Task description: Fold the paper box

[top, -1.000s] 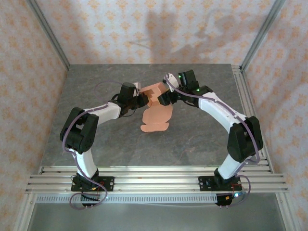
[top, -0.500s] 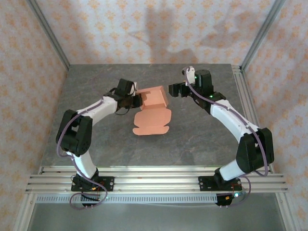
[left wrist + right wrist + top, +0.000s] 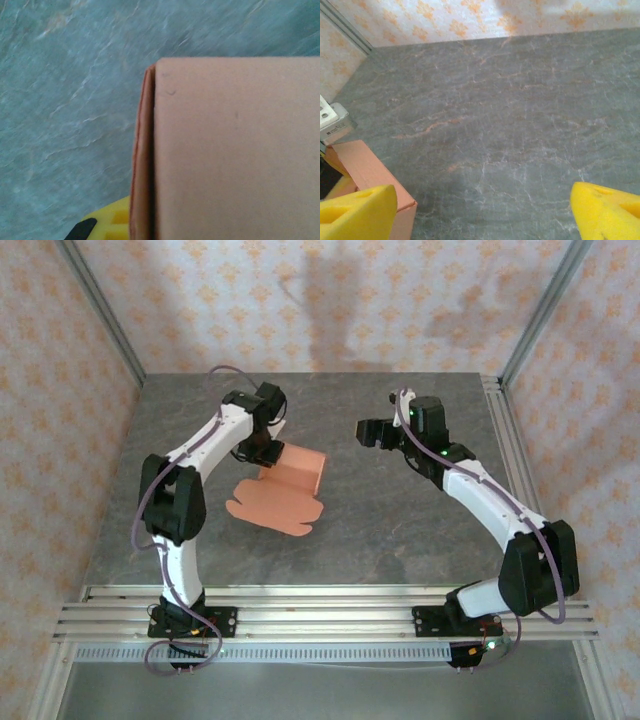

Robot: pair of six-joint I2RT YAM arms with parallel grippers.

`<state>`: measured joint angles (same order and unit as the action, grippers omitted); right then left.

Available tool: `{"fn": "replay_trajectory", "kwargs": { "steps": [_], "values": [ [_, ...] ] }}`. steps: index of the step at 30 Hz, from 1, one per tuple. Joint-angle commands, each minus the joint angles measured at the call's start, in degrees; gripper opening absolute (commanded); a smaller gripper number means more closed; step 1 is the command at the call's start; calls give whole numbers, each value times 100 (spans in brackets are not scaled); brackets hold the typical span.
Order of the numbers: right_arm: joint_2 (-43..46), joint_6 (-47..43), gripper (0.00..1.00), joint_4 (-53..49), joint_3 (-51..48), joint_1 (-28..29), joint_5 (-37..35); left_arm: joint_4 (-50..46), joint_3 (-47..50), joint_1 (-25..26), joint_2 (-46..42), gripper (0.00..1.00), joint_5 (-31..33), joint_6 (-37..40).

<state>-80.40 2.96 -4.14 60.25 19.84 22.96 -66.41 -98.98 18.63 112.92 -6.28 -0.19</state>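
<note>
The paper box is standing tipped with its rounded flap [image 3: 275,506] toward me, so next my left gripper lays the box open side up [image 3: 297,468] before my right gripper turns it.
The paper box [image 3: 285,488] is salmon-orange card lying left of the table's middle. Its folded body [image 3: 302,468] stands up, and a flat rounded flap [image 3: 268,506] spreads toward the near left. My left gripper [image 3: 267,447] is at the body's far-left end, shut on one wall of the card. In the left wrist view the box [image 3: 235,150] covers the right side, with one yellow pad [image 3: 107,225] against its wall; the other finger is hidden behind the card. My right gripper [image 3: 368,430] hangs open to the right, apart from the box, its pads [image 3: 357,212] spread wide over bare table.
The grey stone-pattern table [image 3: 400,520] is ringed by patterned walls and metal frame posts [image 3: 100,315]. Aluminium rails [image 3: 320,605] run along the near edge and the right side. A corner of the box [image 3: 370,172] shows at the right wrist view's lower left.
The left gripper has dragged and turned the box leftward, so its flap now points near-left. The right gripper let go of the box and drew back to the right.
</note>
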Motion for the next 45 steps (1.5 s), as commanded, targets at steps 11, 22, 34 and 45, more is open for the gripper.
{"fn": "replay_trajectory", "kwargs": {
  "steps": [11,22,34,45],
  "values": [
    [199,11,89,-181,-292,4,-172,-2319,-988,135,1318,0,828,692],
    [92,5,89,-40,-365,4,-162,-2582,-1142,196,2061,7,899,763],
    [20,-15,90,19,-391,11,-160,-2574,-1462,472,1670,48,917,880],
    [-245,-15,91,82,-297,109,-37,-1152,-576,515,-56,79,1893,151]
  ]
}}
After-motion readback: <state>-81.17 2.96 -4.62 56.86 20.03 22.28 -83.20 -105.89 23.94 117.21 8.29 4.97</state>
